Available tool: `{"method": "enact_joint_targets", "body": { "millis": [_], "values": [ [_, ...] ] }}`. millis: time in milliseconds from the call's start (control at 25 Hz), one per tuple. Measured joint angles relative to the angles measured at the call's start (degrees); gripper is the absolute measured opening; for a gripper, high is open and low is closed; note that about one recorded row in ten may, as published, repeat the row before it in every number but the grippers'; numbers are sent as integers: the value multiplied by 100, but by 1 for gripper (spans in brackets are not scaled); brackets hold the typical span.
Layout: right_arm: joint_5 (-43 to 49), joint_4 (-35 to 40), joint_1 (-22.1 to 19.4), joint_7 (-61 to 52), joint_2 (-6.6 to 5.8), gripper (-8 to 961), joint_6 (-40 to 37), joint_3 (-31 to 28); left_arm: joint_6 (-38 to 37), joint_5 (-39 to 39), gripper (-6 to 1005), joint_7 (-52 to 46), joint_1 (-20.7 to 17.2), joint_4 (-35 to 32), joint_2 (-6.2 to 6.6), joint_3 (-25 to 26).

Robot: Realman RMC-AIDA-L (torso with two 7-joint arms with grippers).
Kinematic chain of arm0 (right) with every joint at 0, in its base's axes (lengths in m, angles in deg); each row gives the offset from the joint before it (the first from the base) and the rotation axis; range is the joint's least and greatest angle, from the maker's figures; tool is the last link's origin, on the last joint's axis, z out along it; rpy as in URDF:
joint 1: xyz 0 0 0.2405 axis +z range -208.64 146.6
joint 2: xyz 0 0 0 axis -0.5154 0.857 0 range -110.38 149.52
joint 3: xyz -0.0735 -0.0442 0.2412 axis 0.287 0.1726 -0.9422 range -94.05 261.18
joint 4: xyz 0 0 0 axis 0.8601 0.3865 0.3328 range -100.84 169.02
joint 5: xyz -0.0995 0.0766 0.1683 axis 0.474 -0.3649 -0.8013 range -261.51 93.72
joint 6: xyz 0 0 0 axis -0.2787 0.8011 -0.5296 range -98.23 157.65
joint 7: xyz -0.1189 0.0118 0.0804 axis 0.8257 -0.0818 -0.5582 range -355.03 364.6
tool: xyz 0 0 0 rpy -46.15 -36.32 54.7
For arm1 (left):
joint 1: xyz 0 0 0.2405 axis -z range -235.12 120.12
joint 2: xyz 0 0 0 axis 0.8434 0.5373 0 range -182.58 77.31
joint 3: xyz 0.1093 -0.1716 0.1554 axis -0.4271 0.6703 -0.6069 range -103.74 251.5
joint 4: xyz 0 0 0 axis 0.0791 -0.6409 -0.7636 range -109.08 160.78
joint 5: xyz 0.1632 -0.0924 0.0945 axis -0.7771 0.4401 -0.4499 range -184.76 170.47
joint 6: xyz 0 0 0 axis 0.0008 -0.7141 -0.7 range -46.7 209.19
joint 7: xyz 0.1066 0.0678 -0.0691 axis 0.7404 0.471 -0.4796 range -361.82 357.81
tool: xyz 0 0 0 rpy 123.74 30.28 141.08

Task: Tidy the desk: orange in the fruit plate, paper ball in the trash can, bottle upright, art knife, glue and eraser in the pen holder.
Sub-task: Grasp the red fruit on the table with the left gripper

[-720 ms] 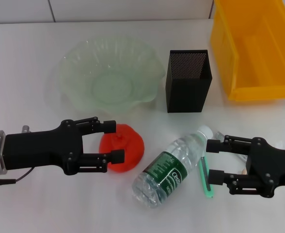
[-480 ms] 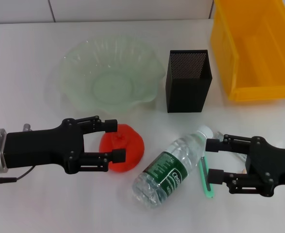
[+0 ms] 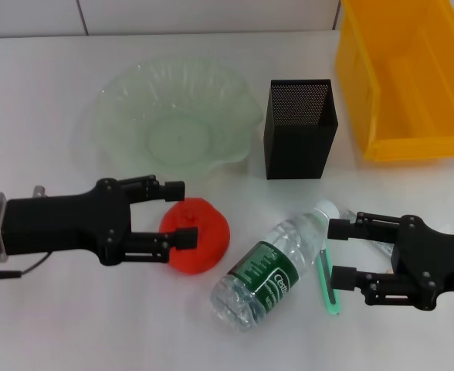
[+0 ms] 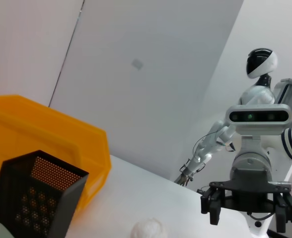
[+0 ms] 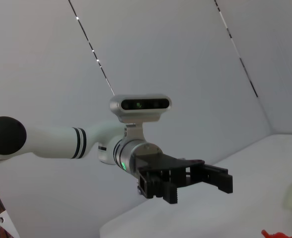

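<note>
I should tilt my left gripper's fingers down and bring them lower to pinch the orange's top [image 3: 194, 214] before closing, because the gripper is hovering level, high above the orange [image 3: 205, 249].
The orange [image 3: 204, 239] rests on the white table in front of the fruit plate [image 3: 127, 93]. My left gripper [image 3: 181, 212] is open at the orange's left side, one finger across its edge. The bottle [image 3: 277, 263] lies on its side, cap toward the pen holder [image 3: 299, 127]. The green art knife [image 3: 325, 282] lies between the bottle and my open right gripper [image 3: 340, 252]. The trash can [image 3: 404, 77] stands at the back right. In the left wrist view a white paper ball [image 4: 148, 229] shows at the picture's edge. The eraser is hidden.
The left wrist view shows the pen holder [image 4: 36, 203], the trash can [image 4: 46, 144] behind it, and my right gripper [image 4: 249, 206] farther off. A white humanoid robot [image 4: 257, 79] stands in the background. The right wrist view shows my left gripper [image 5: 185, 181].
My left gripper has shifted a little back and to the left over the orange. The orange, the bottle and the right gripper have not moved.
</note>
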Motion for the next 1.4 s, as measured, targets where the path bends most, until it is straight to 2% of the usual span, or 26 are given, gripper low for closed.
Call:
{"method": "enact_joint_targets", "body": {
  "millis": [80, 120, 160, 200, 280, 320, 360, 400, 480, 520, 680, 720, 760, 800, 840, 960, 1040, 1120, 1160, 1400],
  "values": [
    [0, 26, -14, -37, -5, 752, -2, -34, 0, 0, 841, 0, 0, 0, 0, 0],
    [-2, 34, -25, -53, -12, 751, -7, -45, -3, -1, 841, -184, -3, -208, 0, -8],
    [-4, 39, -40, -69, -21, 751, -15, -58, -73, -5, 841, -706, -13, -824, -4, -45],
    [-7, 42, -64, -85, -36, 751, -23, -100, -109, -5, 841, -852, -6, -1030, -8, -53],
    [-9, 50, -126, -93, -57, 751, -40, -210, -109, -5, 842, -852, -6, -1030, -8, -53],
    [-9, 62, -202, -93, -62, 751, -46, -354, -164, -6, 842, -1122, 17, -1340, -20, -84],
    [-9, 62, -202, -93, -62, 751, -46, -354, -100, -188, 841, -1803, 108, -2054, -39, -302],
    [-9, 73, -242, -93, -63, 751, -47, -404, -14, -381, 840, -2122, 172, -2342, -46, -445],
    [-9, 97, -316, -86, -66, 751, -49, -452, 27, -474, 838, -2235, 203, -2475, -50, -510],
    [-9, 108, -376, -68, -66, 751, -25, -484, 140, -868, 838, -2635, 326, -2858, -60, -768],
    [-9, 109, -440, -42, -56, 751, 15, -528, 177, -1006, 834, -2695, 372, -2953, -65, -919],
    [-9, 108, -452, -39, -52, 751, 22, -554, 315, -1126, 833, -2696, 410, -2998, -69, -1254],
    [-9, 108, -452, -39, -52, 751, 22, -554, 315, -1126, 832, -2696, 410, -2998, -69, -1254],
    [-9, 108, -455, -38, -51, 751, 22, -567, 679, -1137, 831, -2671, 356, -2949, -70, -1725],
    [-9, 108, -460, -36, -50, 751, 24, -576, 864, -1137, 830, -2660, 306, -2936, -70, -1921],
    [-9, 107, -461, -34, -49, 751, 25, -577, 963, -1138, 828, -2651, 281, -2928, -70, -2003],
    [-9, 107, -462, -33, -47, 751, 28, -580, 1347, -1103, 826, -2511, 237, -2603, -76, -2208],
    [-9, 105, -463, -32, -42, 751, 43, -580, 1347, -1103, 824, -2511, 237, -2603, -76, -2208],
    [-9, 103, -460, -31, -40, 751, 57, -580, 1562, -1080, 823, -2339, 262, -2311, -79, -2210],
    [-8, 81, -414, -28, -25, 751, 89, -571, 1908, -995, 818, -2103, 295, -1962, -95, -2211]
  ]
}}
